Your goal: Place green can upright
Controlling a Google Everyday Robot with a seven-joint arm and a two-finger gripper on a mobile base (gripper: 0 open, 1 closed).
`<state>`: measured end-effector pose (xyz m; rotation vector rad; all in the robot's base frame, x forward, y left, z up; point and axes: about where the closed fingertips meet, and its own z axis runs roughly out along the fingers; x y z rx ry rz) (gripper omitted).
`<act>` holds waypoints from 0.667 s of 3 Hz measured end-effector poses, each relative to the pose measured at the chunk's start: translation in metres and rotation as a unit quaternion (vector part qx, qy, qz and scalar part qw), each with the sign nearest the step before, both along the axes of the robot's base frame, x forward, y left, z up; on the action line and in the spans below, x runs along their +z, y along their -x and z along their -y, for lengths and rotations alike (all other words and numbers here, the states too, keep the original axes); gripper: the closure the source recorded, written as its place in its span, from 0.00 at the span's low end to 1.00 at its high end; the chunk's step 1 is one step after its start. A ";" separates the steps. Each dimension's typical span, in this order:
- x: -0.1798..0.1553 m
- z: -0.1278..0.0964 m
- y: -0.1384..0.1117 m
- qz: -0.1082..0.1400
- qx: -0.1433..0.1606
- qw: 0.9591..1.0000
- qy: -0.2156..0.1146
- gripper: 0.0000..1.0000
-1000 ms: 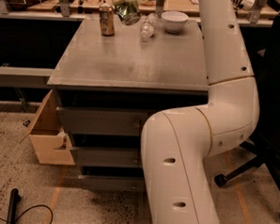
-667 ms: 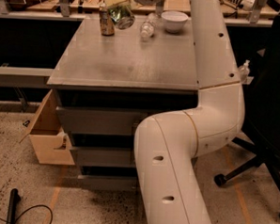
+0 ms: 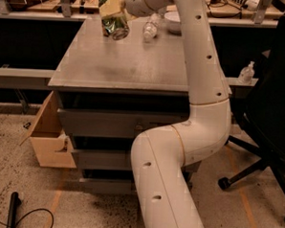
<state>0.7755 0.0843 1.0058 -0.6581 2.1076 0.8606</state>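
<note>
The green can [image 3: 116, 27] is hanging at a tilt under my gripper, so next I swing my wrist around to the front and turn the can upright over the grey table top [image 3: 111, 53].
The green can [image 3: 114, 24] has a green and white label and a silver end facing down toward me. It hangs tilted in the air above the back left part of the grey table top [image 3: 126, 62]. My gripper [image 3: 111, 11] is shut on the can's upper part, its pale fingers [image 3: 108, 4] wrapped around it. The white arm [image 3: 197, 66] reaches up from the lower middle and bends left over the table. The orange-gold can is hidden behind the gripper and the green can.
A clear plastic bottle [image 3: 151, 28] lies at the back of the table beside a white bowl [image 3: 172, 22]. A wooden box [image 3: 48, 135] stands at the cabinet's left. A black office chair [image 3: 272, 113] stands at the right. A black cable [image 3: 13, 210] lies on the floor.
The arm has swung left, carrying the green can from the back middle of the table to above its back left. The can now covers the orange-gold can.
</note>
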 end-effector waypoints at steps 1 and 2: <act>-0.059 -0.008 -0.012 -0.022 -0.066 0.997 0.017 1.00; -0.115 -0.002 -0.027 -0.013 -0.153 0.988 0.025 1.00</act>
